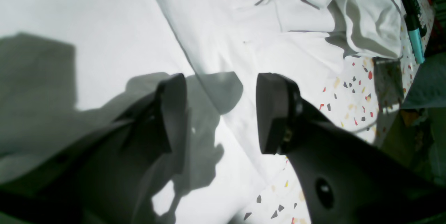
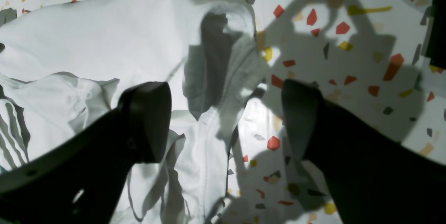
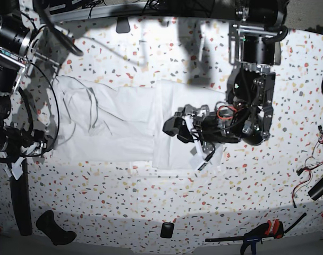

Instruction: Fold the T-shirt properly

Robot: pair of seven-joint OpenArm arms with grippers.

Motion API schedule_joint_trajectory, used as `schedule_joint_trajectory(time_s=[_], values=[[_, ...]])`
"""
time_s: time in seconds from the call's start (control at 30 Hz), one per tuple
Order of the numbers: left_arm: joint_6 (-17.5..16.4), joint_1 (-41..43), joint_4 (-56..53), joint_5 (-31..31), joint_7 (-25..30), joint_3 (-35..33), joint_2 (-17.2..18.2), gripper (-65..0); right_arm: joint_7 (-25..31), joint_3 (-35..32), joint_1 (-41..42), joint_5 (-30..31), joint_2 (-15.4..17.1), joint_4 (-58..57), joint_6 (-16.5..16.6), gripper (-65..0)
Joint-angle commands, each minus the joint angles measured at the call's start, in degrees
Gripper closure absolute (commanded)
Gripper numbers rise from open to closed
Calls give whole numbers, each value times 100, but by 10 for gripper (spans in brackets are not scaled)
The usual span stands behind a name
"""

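My right gripper needs to tilt low and reach further over the cloth (image 3: 72,120) before it lifts that end of the cloth, because the gripper is hanging half past the T-shirt's rumpled edge (image 2: 240,79).
The white T-shirt (image 3: 124,122) lies spread across the speckled table, with one part folded over near its middle. In the left wrist view the T-shirt (image 1: 115,25) lies flat, with a bunched sleeve at the top right. My left gripper (image 1: 223,112) hovers well above the cloth, open, with nothing between its fingers; in the base view my left gripper (image 3: 178,127) is over the shirt's right half. My right gripper (image 2: 223,116) is open wide over the rumpled edge of the T-shirt (image 2: 104,43), one finger above cloth, the other above bare table.
A teal-tipped marker (image 1: 413,18) lies beside the bunched sleeve. Near the table's front edge are a black-and-orange clamp (image 3: 260,234), a small black block (image 3: 167,229) and a black handle (image 3: 55,228). Cables (image 3: 315,141) trail at the right.
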State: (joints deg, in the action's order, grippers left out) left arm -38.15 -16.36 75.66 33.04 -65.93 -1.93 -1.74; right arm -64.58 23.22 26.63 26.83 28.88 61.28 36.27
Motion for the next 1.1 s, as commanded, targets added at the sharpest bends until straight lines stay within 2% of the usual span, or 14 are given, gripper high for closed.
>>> schedule_joint_trajectory(time_s=[0.0,0.1,0.2,0.33,0.43,0.5,0.57,0.73,0.9,0.97,1.07], values=[[-48,-140,105,149,131,-4,-13,-312,66,63,160,-116,111,90,35,-475],[-48,-140,105,149,131,-4,-13,-312,79,275,76,-396,111,90,31,-475],[-48,-140,105,149,131,-4,-13,-312,76,704,-98,-363,111,90,33,-475],[-48,-140,105,149,129,-4,-13,-312,-120,1438,-361,164,114,83,39,-475],[-48,-140,105,149,131,-4,-13,-312,-457,1751,-518,938,157,83,373,-474],[-48,-140,105,149,131,-4,-13,-312,-675,1764,-588,1480,175,83,373,-475],[-48,-140,105,151,131,-4,-13,-312,-881,1762,-586,1703,151,72,373,-474],[-48,-140,105,149,129,-4,-13,-312,-933,1587,-584,1694,79,-146,373,-474],[-48,-140,105,149,131,-4,-13,-312,-673,1228,-584,1698,79,-1147,373,-474],[-48,-140,105,149,129,-4,-11,-312,-557,1113,-584,1786,76,-1421,373,-474],[-48,-140,105,149,131,-4,-13,-312,-686,984,-584,2087,76,-1497,373,-474]])
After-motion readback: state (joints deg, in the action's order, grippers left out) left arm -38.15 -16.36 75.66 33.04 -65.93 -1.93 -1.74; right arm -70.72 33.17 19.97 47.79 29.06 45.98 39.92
